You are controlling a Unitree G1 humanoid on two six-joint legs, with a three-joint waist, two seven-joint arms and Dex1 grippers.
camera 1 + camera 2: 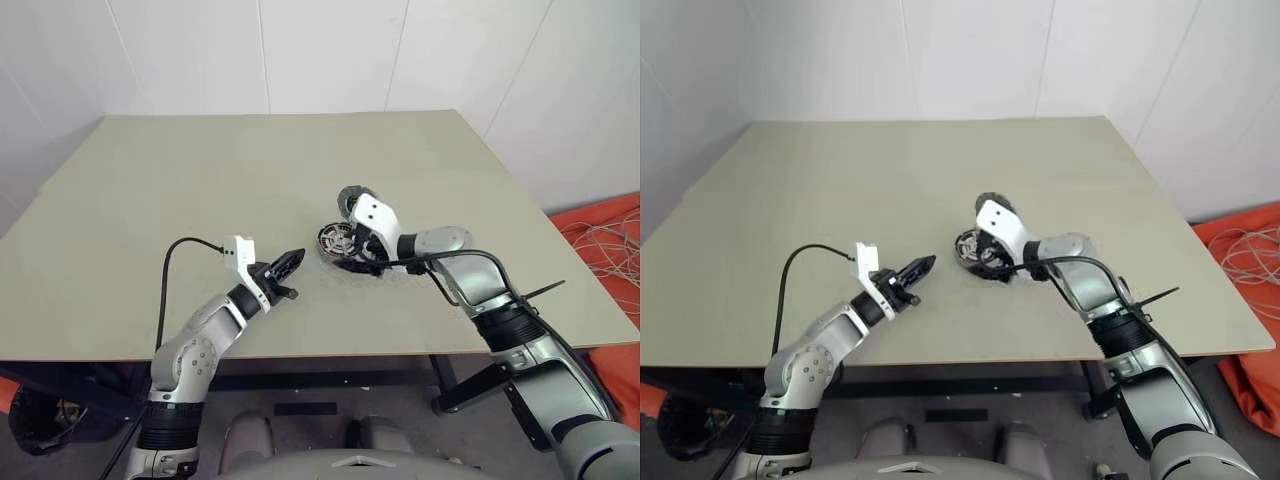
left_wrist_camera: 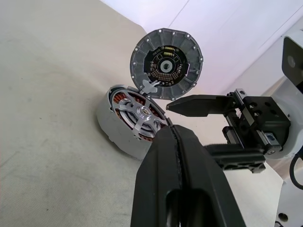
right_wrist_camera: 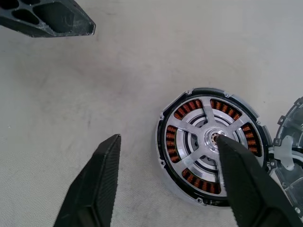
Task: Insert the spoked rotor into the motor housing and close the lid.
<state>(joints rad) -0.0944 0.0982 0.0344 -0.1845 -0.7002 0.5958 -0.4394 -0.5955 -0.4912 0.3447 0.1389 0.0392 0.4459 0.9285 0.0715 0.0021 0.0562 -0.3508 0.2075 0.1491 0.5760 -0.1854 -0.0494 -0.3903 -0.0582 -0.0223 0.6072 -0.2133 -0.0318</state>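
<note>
My right gripper is open above the spoked rotor (image 1: 335, 238) in the raised lid's way, so it should close, move clear and push the lid (image 1: 352, 196) down from behind.
The spoked rotor (image 3: 210, 139) lies flat inside the motor housing (image 2: 110, 124), its silver spokes over the copper windings. The housing sits near the middle of the table (image 1: 200, 170). The lid (image 2: 166, 65) stands open, hinged up at the housing's far edge, with its dark-centred ribbed inside facing my left wrist camera. My right gripper (image 3: 168, 139) hangs open just above the housing with nothing between its fingers, one finger (image 3: 239, 179) over the rotor's hub. My left gripper (image 1: 293, 260) is shut and empty, a short way left of the housing and pointing at it.
An orange cloth with loose white cables (image 1: 610, 240) lies on the floor past the table's right edge. White walls stand close behind the table. The table's front edge runs just under both forearms.
</note>
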